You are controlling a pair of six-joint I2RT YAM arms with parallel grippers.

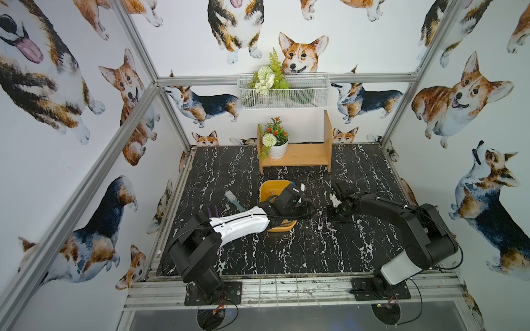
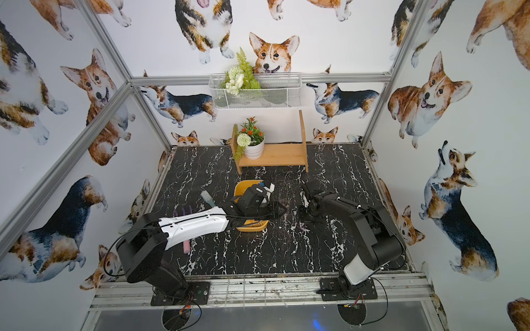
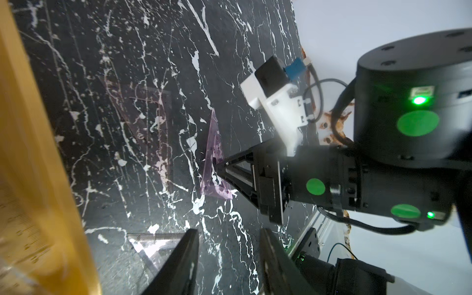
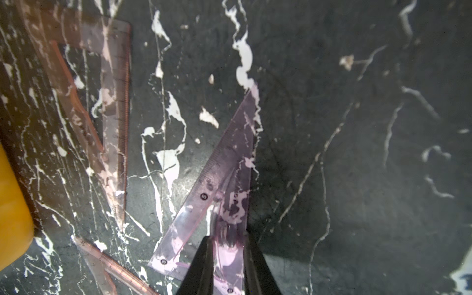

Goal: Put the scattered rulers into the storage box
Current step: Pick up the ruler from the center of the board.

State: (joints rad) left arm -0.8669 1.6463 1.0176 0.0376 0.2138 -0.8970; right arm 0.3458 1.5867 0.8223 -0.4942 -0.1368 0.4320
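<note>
The purple set square stands at a slant in the robot's right gripper with its long edge (image 4: 203, 178) free, so the left gripper should move closer next until it closes on that edge (image 3: 206, 174).
The mustard-yellow storage box (image 1: 271, 189) sits mid-table, partly under my left arm; its wall (image 3: 38, 153) fills one side of the left wrist view, with a clear ruler's markings (image 3: 25, 229) showing inside. My left gripper (image 3: 228, 232) is open just beside the box, nothing between its fingers. A clear set square (image 3: 150, 245) lies by one finger. My right gripper (image 4: 227, 236) is shut on a purple set square (image 4: 227, 166), also seen tilted off the table (image 3: 214, 153). A larger pinkish set square (image 4: 112, 115) and the clear one (image 4: 115, 270) lie flat between it and the box (image 4: 12, 204).
A purple pronged piece (image 1: 213, 213) and a pale blue brush-like item (image 1: 231, 197) lie left of the box. A wooden shelf (image 1: 298, 154) with a potted plant (image 1: 276, 150) stands at the back. A white wire basket (image 1: 282, 91) hangs on the wall.
</note>
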